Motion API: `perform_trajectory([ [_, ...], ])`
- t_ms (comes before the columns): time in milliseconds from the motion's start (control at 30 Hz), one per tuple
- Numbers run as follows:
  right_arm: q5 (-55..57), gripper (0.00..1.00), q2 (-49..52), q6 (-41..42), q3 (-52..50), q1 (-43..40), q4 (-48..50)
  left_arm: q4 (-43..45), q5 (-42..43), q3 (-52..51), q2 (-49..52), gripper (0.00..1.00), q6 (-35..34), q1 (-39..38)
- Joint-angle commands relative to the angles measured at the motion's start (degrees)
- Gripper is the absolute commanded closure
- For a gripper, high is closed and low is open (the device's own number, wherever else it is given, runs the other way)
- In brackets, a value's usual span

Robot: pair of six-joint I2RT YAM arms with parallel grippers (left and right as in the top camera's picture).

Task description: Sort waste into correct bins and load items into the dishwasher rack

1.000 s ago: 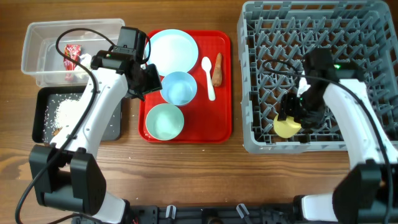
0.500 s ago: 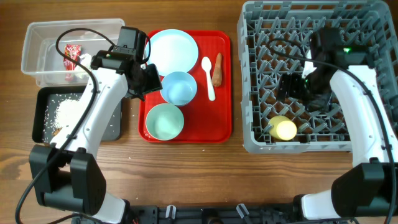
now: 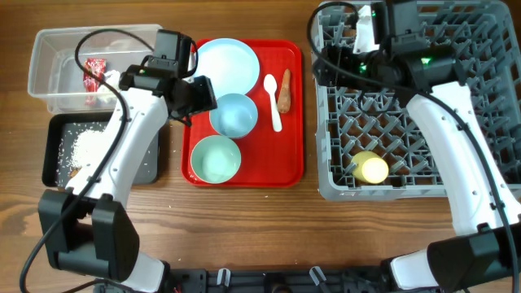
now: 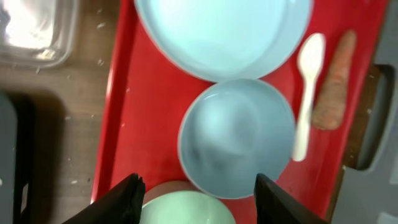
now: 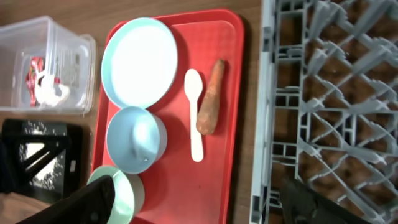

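Note:
My right gripper is hanging close to the carrot stick (image 3: 284, 92). It should move back while my left gripper brings the carrot stick to the black tray (image 3: 102, 149).
My left gripper (image 3: 198, 99) hangs open just left of the blue bowl (image 3: 234, 114) on the red serving tray; in the left wrist view its fingers (image 4: 127, 199) straddle the near rim of the blue bowl (image 4: 236, 137) and the green bowl (image 4: 186, 208), gripping nothing. The plate (image 3: 228, 63), spoon (image 3: 273, 102) and carrot stick (image 3: 284, 91) lie on the same tray. My right gripper (image 3: 330, 65) is open and empty above the far left edge of the dishwasher rack (image 3: 480, 106). The yellow cup (image 3: 370, 168) lies in the rack's near left corner.
The clear tub (image 3: 57, 49) at far left holds a red wrapper (image 3: 95, 71) and white scraps. Below it the black tray (image 3: 146, 167) holds rice (image 3: 85, 146). The red serving tray (image 3: 289, 163) sits between bins and rack.
My right gripper let go of the yellow cup in the rack, rose and swung to the rack's far left edge. My left gripper opened a little wider beside the blue bowl.

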Motion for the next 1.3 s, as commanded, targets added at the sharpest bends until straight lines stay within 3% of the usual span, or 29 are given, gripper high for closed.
perform_trajectory([
  [0,1.3,0.1,0.1,1.2,1.0,-5.2,-2.5,-0.8,-2.1,8.4,-0.1,0.42,3.4,-3.5],
  [200,2.1,0.05,-1.3,-3.1,1.0,-15.9,-9.1,-1.8,-4.8,24.2,9.8,0.44,7.0,-10.6],
  [400,3.0,0.04,-1.9,-5.2,1.0,-19.6,-13.3,-3.7,-8.3,39.5,29.5,0.41,13.2,-17.2],
  [667,3.7,0.04,-1.9,-6.3,1.0,-19.5,-15.0,0.6,-10.0,39.6,40.1,0.35,16.3,-20.4],
  [933,3.7,0.04,-1.9,-7.7,1.0,-19.5,-15.5,1.8,-9.4,39.6,43.7,0.32,16.9,-21.4],
  [1033,3.7,0.04,-1.9,-7.7,1.0,-19.5,-15.6,1.9,-9.3,39.6,44.8,0.33,16.8,-21.4],
  [1267,3.8,0.04,-1.9,-7.8,1.0,-19.5,-15.5,2.0,-8.1,39.6,45.6,0.47,16.6,-21.9],
])
